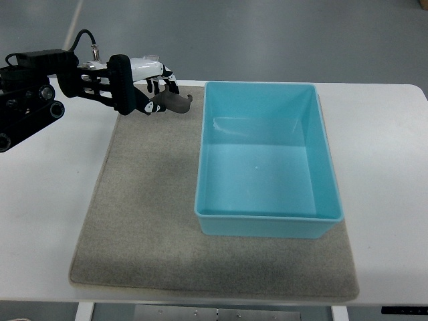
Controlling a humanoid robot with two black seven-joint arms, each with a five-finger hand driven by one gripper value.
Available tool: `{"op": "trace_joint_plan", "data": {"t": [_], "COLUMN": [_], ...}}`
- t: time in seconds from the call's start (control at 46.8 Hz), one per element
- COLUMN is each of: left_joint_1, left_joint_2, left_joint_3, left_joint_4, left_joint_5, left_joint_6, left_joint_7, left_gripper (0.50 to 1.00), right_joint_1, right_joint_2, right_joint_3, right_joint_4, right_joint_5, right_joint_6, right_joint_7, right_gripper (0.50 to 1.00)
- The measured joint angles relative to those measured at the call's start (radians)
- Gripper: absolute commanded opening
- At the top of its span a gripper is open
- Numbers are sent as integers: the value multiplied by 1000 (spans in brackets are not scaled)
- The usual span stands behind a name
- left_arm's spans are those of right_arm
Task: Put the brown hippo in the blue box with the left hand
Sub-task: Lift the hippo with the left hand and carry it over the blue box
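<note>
The robot's fingers are around the brown hippo's end away from the empty blue box, so the left gripper goes on carrying the hippo (175, 102) until it hangs over the box's middle (265, 155).
The brown hippo (179, 102) is a small brown-grey toy at the far left corner of the grey mat, just left of the blue box. My left hand (156, 89) comes in from the left edge and sits over the toy's left end, its black-and-white fingers curled around it. Most of the hippo's body sticks out to the right of the fingers. I cannot tell whether the toy rests on the mat or hangs just above it. The blue box (267, 216) is a light blue rectangular bin, open at the top with nothing inside, on the right half of the mat. My right arm is out of view.
A grey felt mat (144, 214) covers the middle of the white table (381, 167). The box's left wall stands a short way right of the hippo. Grey floor shows beyond the table's far edge.
</note>
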Motion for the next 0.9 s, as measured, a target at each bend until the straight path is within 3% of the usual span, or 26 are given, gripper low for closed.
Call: {"op": "trace_joint_plan", "data": {"t": [0.897], "left_joint_1": [-1], "left_joint_2": [-80], "left_joint_3": [-53], "left_joint_4": [-206], "left_joint_5": [-2], "left_joint_6": [88], "left_joint_7": [0], "left_gripper": [512], "right_joint_1": [0], "right_joint_2": [0], "right_joint_3": [0], "right_joint_4": [0], "right_joint_5": [0], "right_joint_6": [0], "right_joint_7": [0], "right_gripper": [936]}}
